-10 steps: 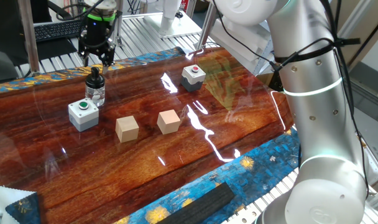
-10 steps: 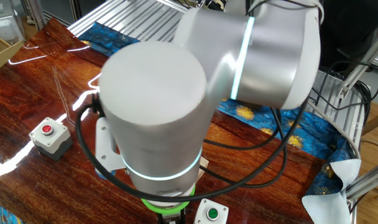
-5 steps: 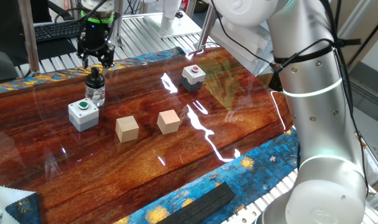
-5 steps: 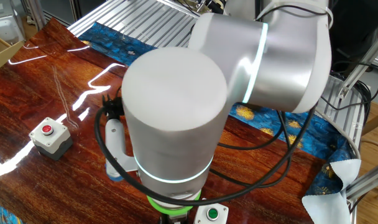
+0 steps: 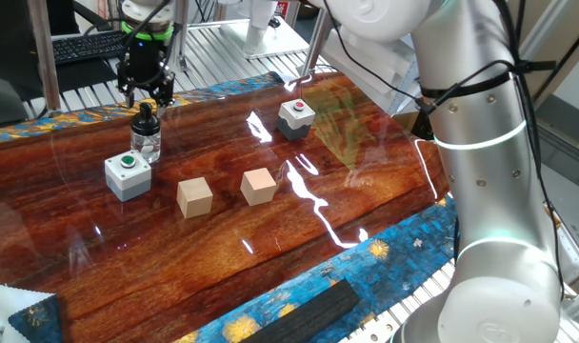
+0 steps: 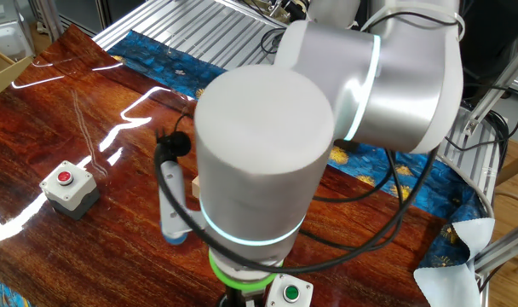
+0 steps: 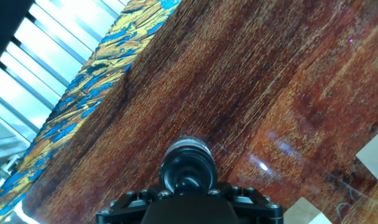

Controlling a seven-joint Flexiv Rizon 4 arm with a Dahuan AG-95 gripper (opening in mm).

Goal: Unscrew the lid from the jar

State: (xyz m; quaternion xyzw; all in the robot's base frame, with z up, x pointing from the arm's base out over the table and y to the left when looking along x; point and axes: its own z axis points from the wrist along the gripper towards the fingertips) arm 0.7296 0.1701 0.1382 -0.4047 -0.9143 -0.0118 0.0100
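A pale shape point(image 5: 148, 148) can be seen inside the jar beneath the lid point(image 5: 146, 121), so a white spoon will come out with the lid when I lift it.
The small clear glass jar point(image 5: 149, 145) stands upright at the far left of the wooden table, with the black knobbed lid point(image 5: 145, 115) on it. My gripper point(image 5: 145, 94) hangs just above the lid, fingers apart, holding nothing. In the hand view I look straight down on the lid point(image 7: 188, 168), centred right in front of the gripper body; the fingertips do not show there. In the other fixed view the arm hides the jar and lid.
A grey box with a green button point(image 5: 127, 174) sits just in front of the jar. Two wooden cubes point(image 5: 194, 197) point(image 5: 259, 185) lie to its right. A grey box with a red button point(image 5: 295, 117) stands further back. A blue patterned cloth edges the table.
The gripper has lowered slightly towards the lid and the wrist has turned; the jar and lid have not moved.
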